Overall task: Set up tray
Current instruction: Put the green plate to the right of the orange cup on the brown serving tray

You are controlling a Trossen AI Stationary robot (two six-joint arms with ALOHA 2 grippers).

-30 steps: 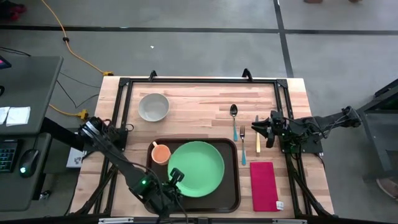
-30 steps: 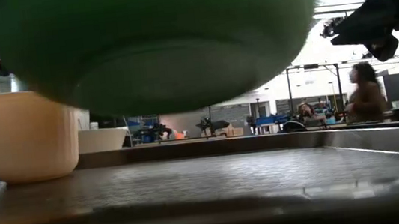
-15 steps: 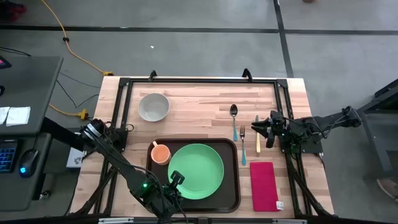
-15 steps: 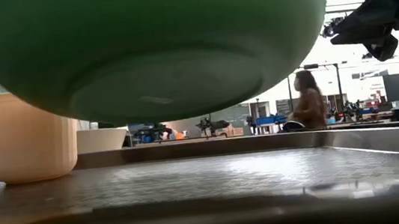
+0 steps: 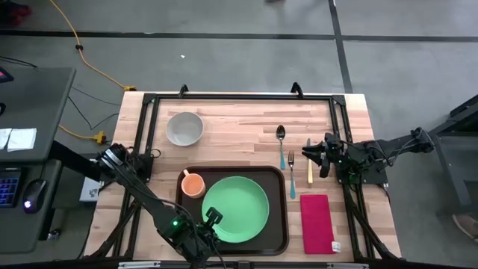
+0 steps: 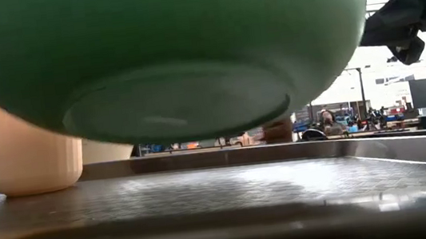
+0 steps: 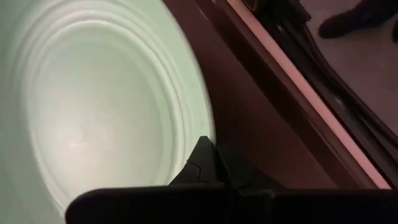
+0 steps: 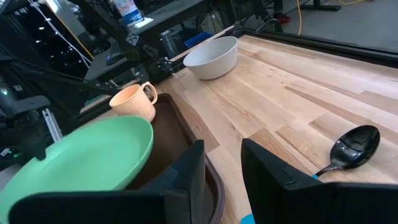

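The green plate's base (image 6: 175,104) is above an open part of the tray's bottom (image 6: 204,182) next to the orange cup. My left gripper should move down next until the plate's base rests flat, and then let go.
The green plate (image 5: 235,208) hangs over the dark brown tray (image 5: 278,224); in the low view its underside (image 6: 166,60) is above the tray floor (image 6: 221,191). My left gripper (image 5: 213,220) is shut on the plate at the tray's near left. An orange cup (image 5: 193,184) stands on the tray's far left corner. My right gripper (image 5: 314,154) waits open above the table's right side, near the knife (image 5: 309,170). My left gripper holds the green plate by its rim (image 7: 202,134) on the near-left side, pinched between the two fingers, coming from the table's left side. One finger (image 7: 205,163) lies on top of the rim; the other is hidden under the plate. The plate is lifted clear of the tray floor.
A white bowl (image 5: 184,128) stands on the far left of the table. A spoon (image 5: 281,134), a fork (image 5: 291,176) and the knife lie right of the tray. A red napkin (image 5: 317,223) lies at the near right. Black frame rails edge the table.
My left gripper has drawn back a little toward the table's near edge, still shut on the plate. The plate has moved with it toward the near edge and sunk lower over the tray, its underside filling more of the low view.
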